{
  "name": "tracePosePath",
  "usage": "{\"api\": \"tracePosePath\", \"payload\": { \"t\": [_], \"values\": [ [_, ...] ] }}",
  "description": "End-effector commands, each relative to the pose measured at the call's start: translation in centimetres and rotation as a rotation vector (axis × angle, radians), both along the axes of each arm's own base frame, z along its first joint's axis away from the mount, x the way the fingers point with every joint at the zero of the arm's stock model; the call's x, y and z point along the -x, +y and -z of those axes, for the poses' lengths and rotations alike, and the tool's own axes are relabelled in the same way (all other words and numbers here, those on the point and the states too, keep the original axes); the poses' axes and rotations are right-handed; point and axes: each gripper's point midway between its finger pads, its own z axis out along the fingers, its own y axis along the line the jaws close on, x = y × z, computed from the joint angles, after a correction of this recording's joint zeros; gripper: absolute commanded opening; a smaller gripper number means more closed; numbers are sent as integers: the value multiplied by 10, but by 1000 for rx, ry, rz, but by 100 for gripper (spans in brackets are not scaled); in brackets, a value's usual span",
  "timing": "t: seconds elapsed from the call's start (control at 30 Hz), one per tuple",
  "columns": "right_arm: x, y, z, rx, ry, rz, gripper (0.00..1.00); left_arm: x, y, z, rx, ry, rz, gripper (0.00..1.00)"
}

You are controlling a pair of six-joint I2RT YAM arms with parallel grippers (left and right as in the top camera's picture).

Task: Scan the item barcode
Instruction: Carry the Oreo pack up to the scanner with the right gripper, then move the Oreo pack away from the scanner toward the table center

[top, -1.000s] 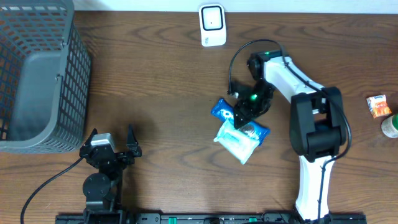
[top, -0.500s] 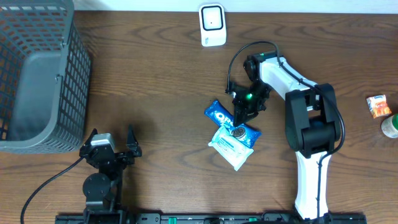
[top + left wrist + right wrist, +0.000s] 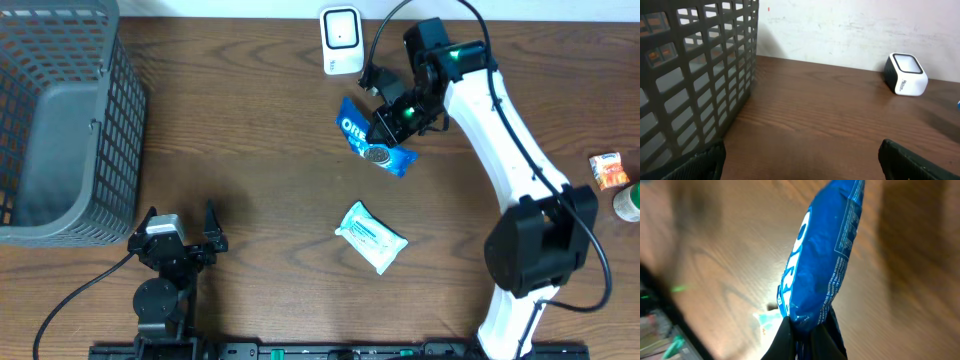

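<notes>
The blue Oreo packet points down from my right gripper. Next, I pull it back and turn it level before I bring it to the scanner's window.
The item is a blue Oreo packet, and my right gripper is shut on its end. It hangs above the table, just right of and in front of the white barcode scanner. In the right wrist view the packet stands up from my closed fingers, its printed back face turned right. My left gripper rests open near the front left, holding nothing. In its wrist view the scanner stands far ahead to the right.
A pale blue wipes packet lies flat on the table in front of the held item. A tall grey mesh basket fills the back left corner. A small orange packet and a round container sit at the right edge.
My right gripper closed on the Oreo packet, lifted it off the wipes packet and carried it back toward the scanner. The wipes packet shifted slightly left. The left arm stayed still.
</notes>
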Motion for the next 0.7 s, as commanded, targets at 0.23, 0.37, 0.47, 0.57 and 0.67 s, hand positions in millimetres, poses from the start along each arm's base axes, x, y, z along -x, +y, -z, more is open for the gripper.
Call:
{"api": "tracePosePath", "payload": {
  "t": [0.23, 0.37, 0.47, 0.57, 0.67],
  "values": [
    [-28, 4, 15, 673, -450, 96, 2, 1, 2, 18, -10, 54, -7, 98],
    [-22, 16, 23, 771, -572, 133, 2, 1, 2, 18, -10, 54, -7, 98],
    [-18, 21, 34, 805, -631, 169, 2, 1, 2, 18, -10, 54, -7, 98],
    [-10, 24, 54, 785, -629, 216, 2, 1, 2, 18, -10, 54, -7, 98],
    [5, 24, 80, 779, -604, 210, 2, 1, 2, 18, -10, 54, -7, 98]
  ]
}}
